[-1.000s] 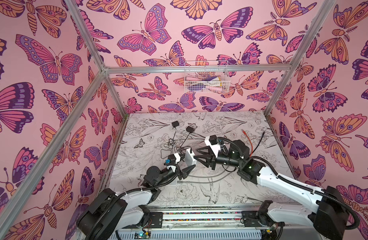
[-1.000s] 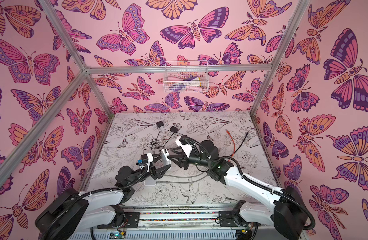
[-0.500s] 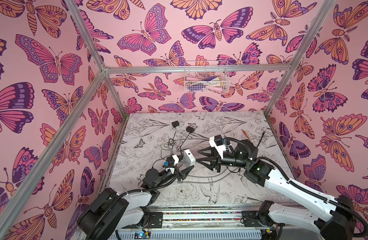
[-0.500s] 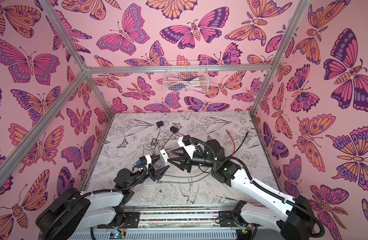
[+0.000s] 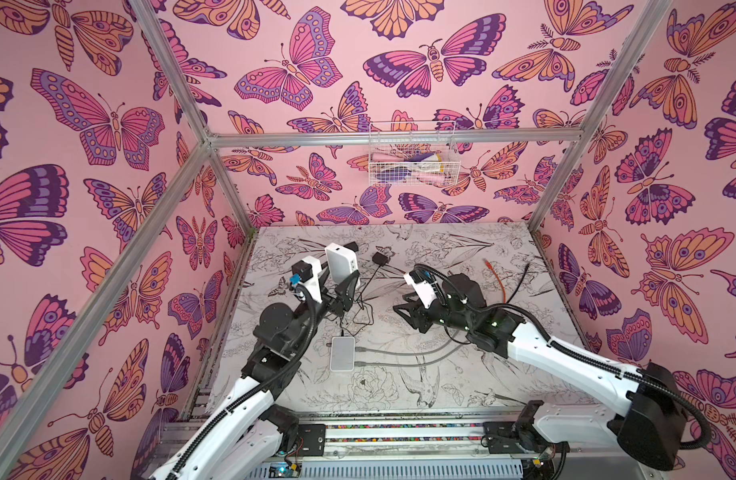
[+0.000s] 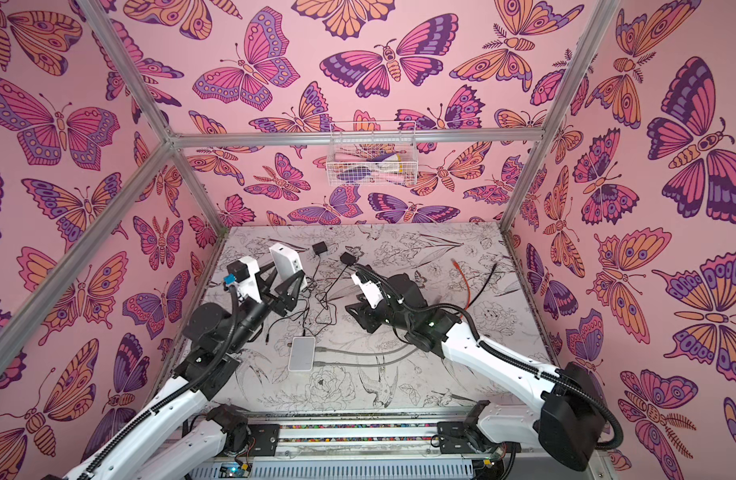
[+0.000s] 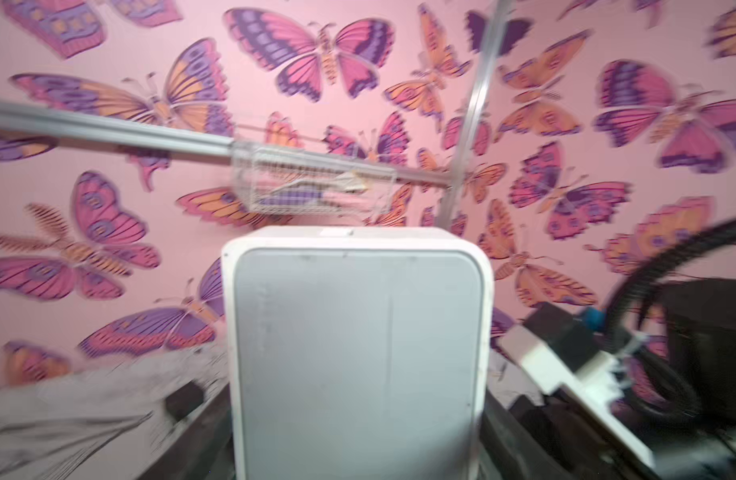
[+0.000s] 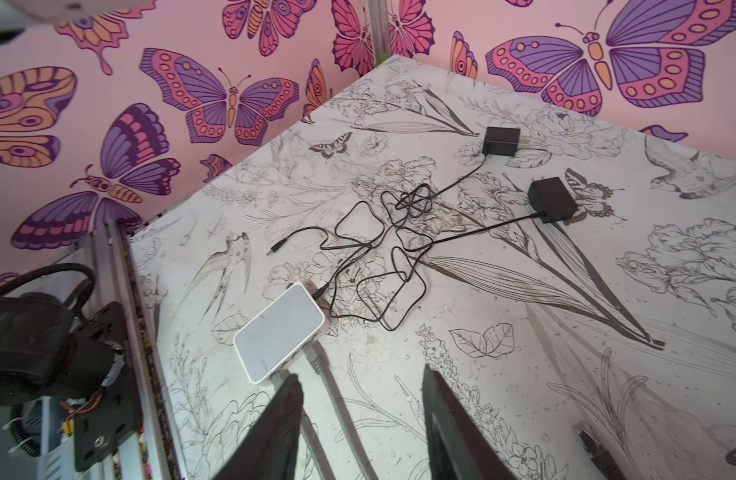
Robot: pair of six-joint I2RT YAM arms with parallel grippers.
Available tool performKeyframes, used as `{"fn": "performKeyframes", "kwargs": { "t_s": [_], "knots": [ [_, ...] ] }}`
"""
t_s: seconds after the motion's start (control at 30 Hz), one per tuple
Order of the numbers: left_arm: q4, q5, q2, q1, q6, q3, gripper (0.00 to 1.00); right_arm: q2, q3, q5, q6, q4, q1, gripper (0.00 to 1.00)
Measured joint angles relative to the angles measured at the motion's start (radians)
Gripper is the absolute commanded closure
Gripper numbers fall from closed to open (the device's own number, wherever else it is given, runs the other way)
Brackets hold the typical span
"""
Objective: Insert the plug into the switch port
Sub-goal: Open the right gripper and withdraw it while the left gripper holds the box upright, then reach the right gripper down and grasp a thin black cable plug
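The robot's open right gripper keeps moving toward the loose black plug [image 6: 267,339], which lies clear of the tangled cable, until its fingers are around the plug's body [image 8: 279,245].
My left gripper [image 5: 341,284] is shut on a white switch [image 5: 340,262] and holds it upright in the air over the back left of the table. In the left wrist view that switch [image 7: 358,353] fills the middle, with the dark fingers [image 7: 204,440] at its sides. A second white switch [image 5: 342,353] lies flat on the table with two grey cables [image 5: 399,353] in its ports. A loose black plug [image 8: 273,250] ends a thin tangled cable on the table. My right gripper [image 8: 362,374] hovers open and empty above the grey cables, right of the lying switch [image 8: 279,332].
Two black power adapters [image 8: 501,141] [image 8: 551,199] sit behind the tangle of thin black cable [image 8: 370,266]. An orange cable [image 5: 496,277] and a black cable [image 5: 521,282] lie at the right. A wire basket [image 5: 412,156] hangs on the back wall.
My left gripper has lifted the white switch from low near the table centre up and toward the back left. The right gripper has shifted only slightly.
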Motion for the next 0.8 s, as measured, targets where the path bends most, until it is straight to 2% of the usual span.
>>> {"fn": "performKeyframes", "kwargs": {
  "t_s": [0.07, 0.17, 0.2, 0.3, 0.43, 0.6, 0.8],
  "knots": [
    [-0.116, -0.059, 0.066, 0.06, -0.02, 0.021, 1.0, 0.042, 0.042, 0.002, 0.014, -0.022, 0.0, 0.51],
    [-0.249, -0.079, 0.174, 0.196, -0.083, 0.003, 1.0, 0.145, 0.136, -0.012, 0.051, -0.045, 0.01, 0.52],
    [-0.282, -0.079, 0.183, 0.25, -0.115, -0.016, 1.0, 0.184, 0.169, -0.005, 0.064, -0.048, 0.025, 0.52],
    [-0.34, -0.098, 0.139, 0.33, -0.183, -0.054, 1.0, 0.309, 0.271, 0.031, 0.127, -0.071, 0.1, 0.52],
    [-0.376, -0.172, -0.035, 0.337, -0.227, -0.062, 1.0, 0.521, 0.467, 0.101, 0.25, -0.13, 0.204, 0.53],
    [-0.462, -0.317, -0.268, 0.338, -0.243, -0.06, 1.0, 0.829, 0.811, 0.191, 0.376, -0.272, 0.298, 0.55],
    [-0.574, -0.411, -0.379, 0.338, -0.244, -0.002, 1.0, 1.101, 1.13, 0.236, 0.447, -0.439, 0.331, 0.56]
  ]
}}
